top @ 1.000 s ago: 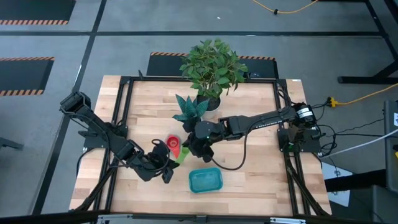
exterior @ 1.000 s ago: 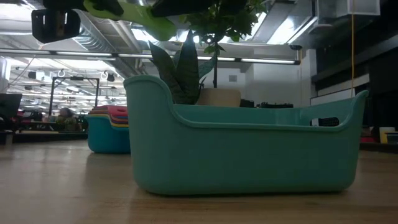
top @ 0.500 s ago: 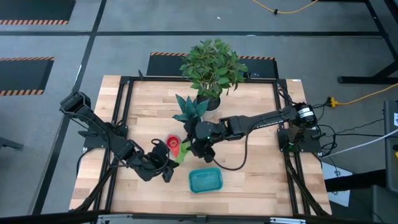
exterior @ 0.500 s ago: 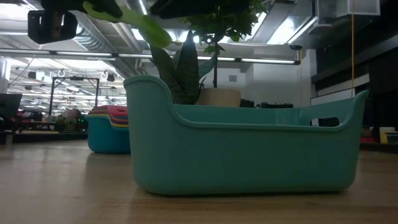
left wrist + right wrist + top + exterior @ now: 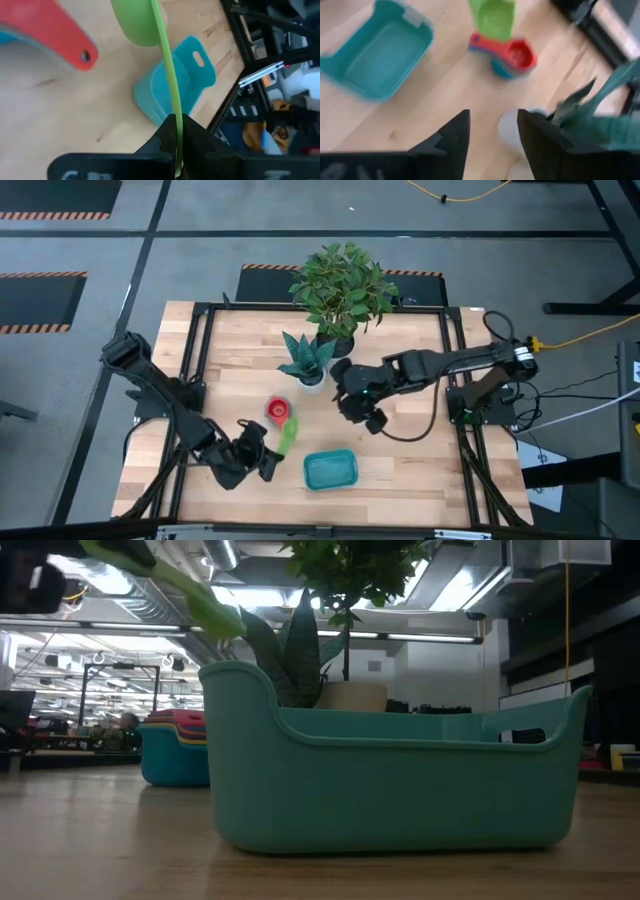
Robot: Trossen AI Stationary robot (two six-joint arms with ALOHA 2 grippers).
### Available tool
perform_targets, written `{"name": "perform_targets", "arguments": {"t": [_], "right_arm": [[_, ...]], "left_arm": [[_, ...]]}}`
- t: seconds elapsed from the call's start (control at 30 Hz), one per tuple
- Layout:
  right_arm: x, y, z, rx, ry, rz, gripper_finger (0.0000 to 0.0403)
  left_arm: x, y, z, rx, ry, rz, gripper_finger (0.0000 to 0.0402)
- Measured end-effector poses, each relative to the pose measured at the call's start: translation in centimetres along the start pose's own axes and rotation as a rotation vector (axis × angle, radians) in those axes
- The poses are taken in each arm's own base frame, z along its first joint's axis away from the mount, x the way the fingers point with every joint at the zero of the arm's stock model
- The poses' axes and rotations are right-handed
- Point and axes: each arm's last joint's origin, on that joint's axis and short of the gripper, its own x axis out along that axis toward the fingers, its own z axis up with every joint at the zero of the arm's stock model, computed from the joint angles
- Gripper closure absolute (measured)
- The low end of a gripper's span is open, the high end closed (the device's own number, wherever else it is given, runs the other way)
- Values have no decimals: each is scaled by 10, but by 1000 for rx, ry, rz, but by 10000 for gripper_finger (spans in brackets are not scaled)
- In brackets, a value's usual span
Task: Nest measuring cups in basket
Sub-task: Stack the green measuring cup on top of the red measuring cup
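The green cup's bowl (image 5: 289,430) is hanging off to the side of the stack where the basket is. My left gripper should move it back over the red cup (image 5: 278,410) and nest it there.
My left gripper (image 5: 262,452) is shut on a green measuring cup (image 5: 288,430), which hangs in the air between a stack of nested measuring cups (image 5: 278,410), red on top, and the teal basket (image 5: 330,470). In the low view the green cup (image 5: 165,575) shows high above the stack (image 5: 175,750), which stands on the table to the left of the basket (image 5: 400,780). My right gripper (image 5: 365,418) is open over bare wood to the right of the stack, holding nothing. My left gripper pinches the green cup's flat handle (image 5: 174,112) near its free end, one finger on each flat face. The fingers lie roughly level and along the handle, coming from the table's near left. The bowl (image 5: 132,20) points away from the gripper, clear of the table.
A white pot with a spiky teal plant (image 5: 308,360) and a larger leafy plant (image 5: 340,290) stand at the far middle of the table. The white pot (image 5: 515,131) lies just ahead of my right gripper (image 5: 492,135). Bare wood lies near the basket and at the table's right.
My right gripper has let go of the green cup and drawn back from it toward the table's right edge. My left gripper has kept its hold on the cup's handle and shifted a little toward the near left.
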Motion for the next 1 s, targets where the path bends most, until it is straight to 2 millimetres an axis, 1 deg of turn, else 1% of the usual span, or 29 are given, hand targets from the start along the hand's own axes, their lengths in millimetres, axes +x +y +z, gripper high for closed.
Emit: {"name": "perform_targets", "arguments": {"t": [0.2, 0.3, 0.43, 0.57, 0.7, 0.83, 1.0], "right_arm": [[-14, 15, -23, 66, 27, 11, 234], [-20, 23, -36, 112, 20, -39, 234], [-26, 32, -55, 173, 24, -131, 234], [-29, 41, -70, 217, -17, -187, 234], [-28, 50, -81, 244, -49, -209, 234], [-24, 54, -88, 258, -73, -221, 234], [-18, 55, -88, 258, -110, -241, 234]], "left_arm": [[16, 7, -25, -89, -75, -15, 399], [25, 11, -34, -128, -113, -28, 399], [37, 17, -42, -177, -154, -31, 399], [43, 21, -44, -210, -256, -46, 399], [42, 21, -42, -228, -388, -84, 399], [39, 21, -41, -254, -500, -123, 400], [41, 26, -37, -290, -533, -109, 399]]}}
